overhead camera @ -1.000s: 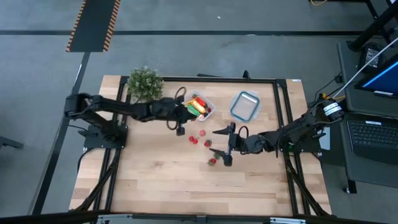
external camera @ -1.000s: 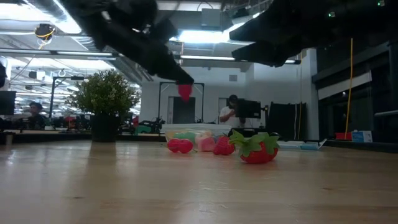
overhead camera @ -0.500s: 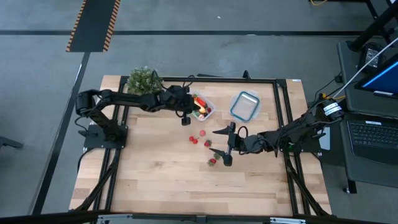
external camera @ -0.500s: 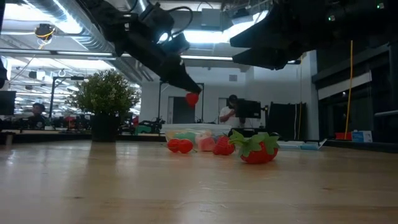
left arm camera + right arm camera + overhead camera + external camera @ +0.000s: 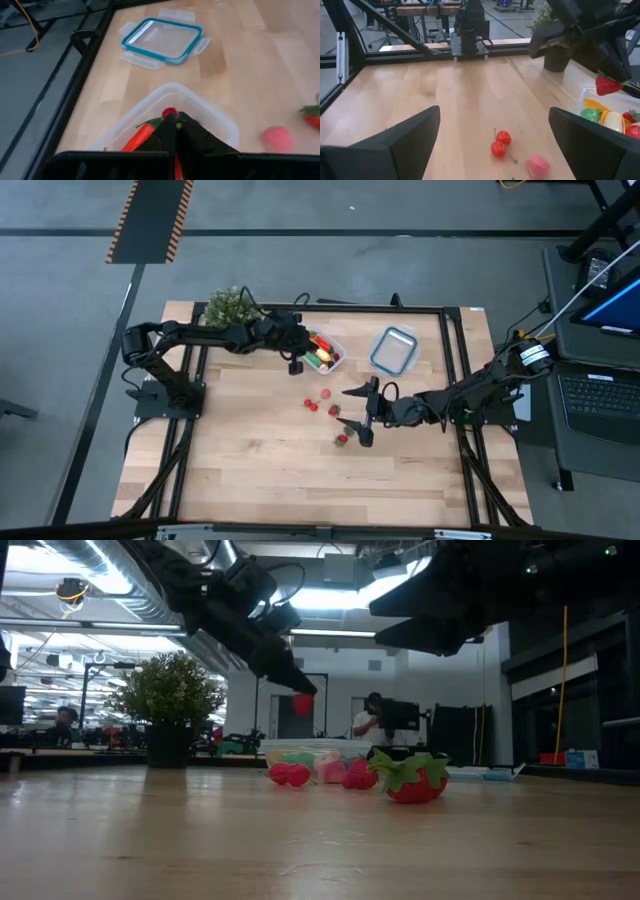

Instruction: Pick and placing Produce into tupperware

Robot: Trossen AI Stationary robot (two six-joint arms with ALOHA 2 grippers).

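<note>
My left gripper should keep going down beside the yellow banana (image 5: 323,356) and let go there, because the strawberry is hanging higher than the tupperware's open rim.
The clear tupperware (image 5: 330,352) stands at the table's far middle with a yellow banana, green and red pieces inside. My left gripper (image 5: 297,363) hovers by its left wall, shut on a small red strawberry (image 5: 302,703). Loose produce lies on the wood: red cherries (image 5: 500,142), a pink piece (image 5: 538,165) and a strawberry (image 5: 414,780) with green leaves. My right gripper (image 5: 362,414) stands wide open above these pieces, nothing between its fingers. My left gripper pinches the small strawberry's upper end (image 5: 610,79) between its two fingertips (image 5: 292,680). The fingers slant down from the table's left side. The strawberry hangs below them, lifted clear of the table, beside the tupperware's near rim (image 5: 172,90).
A clear blue-rimmed lid (image 5: 393,350) lies right of the tupperware. A bushy potted plant (image 5: 230,308) stands at the far left corner. The black frame rail (image 5: 350,308) runs along the far edge. Bare wood fills the near half of the table.
My left gripper has carried the strawberry toward the far edge and a little right, up to the tupperware, keeping it lifted and staying shut.
</note>
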